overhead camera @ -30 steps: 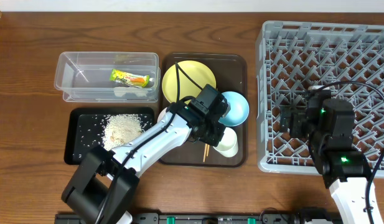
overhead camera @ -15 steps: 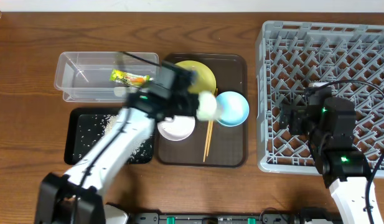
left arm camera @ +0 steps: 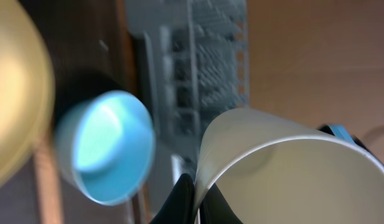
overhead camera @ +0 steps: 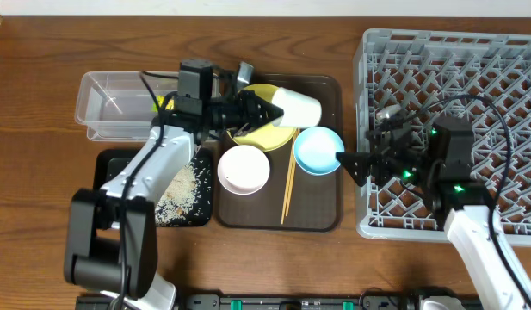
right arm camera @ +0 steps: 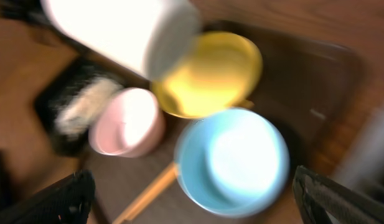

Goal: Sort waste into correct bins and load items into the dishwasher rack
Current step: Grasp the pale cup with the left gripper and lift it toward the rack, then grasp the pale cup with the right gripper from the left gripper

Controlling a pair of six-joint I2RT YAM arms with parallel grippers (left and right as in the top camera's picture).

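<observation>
The small pale cup [overhead camera: 293,107] is in my left gripper, over the dark tray beside the grey rack. Next, my right gripper takes hold of the cup's loose end [overhead camera: 313,113] and carries the cup to the rack.
My left gripper [overhead camera: 270,110] is shut on the rim of the small pale cup [overhead camera: 298,108] and holds it on its side above the yellow plate [overhead camera: 258,133]. The left wrist view shows the fingers [left arm camera: 195,200] pinching the cup wall [left arm camera: 291,168]. The light-blue bowl [overhead camera: 318,149], the white bowl [overhead camera: 243,169] and the chopsticks [overhead camera: 288,182] lie on the brown serving tray [overhead camera: 321,211]. My right gripper [overhead camera: 352,163] is open and empty beside the blue bowl [right arm camera: 232,162], at the grey rack's [overhead camera: 454,77] left edge. The wrapper [overhead camera: 163,104] peeks out from behind my arm in the clear tub [overhead camera: 114,108]. Rice [overhead camera: 175,191] lies in the black tray [overhead camera: 110,168].
The left arm crosses over the clear tub and the black tray. The rack fills the right side of the table. Bare wood runs along the far edge and the front left.
My left gripper has lifted the cup off the serving tray and swung it up over the yellow plate. My right gripper has moved left from over the rack toward the blue bowl.
</observation>
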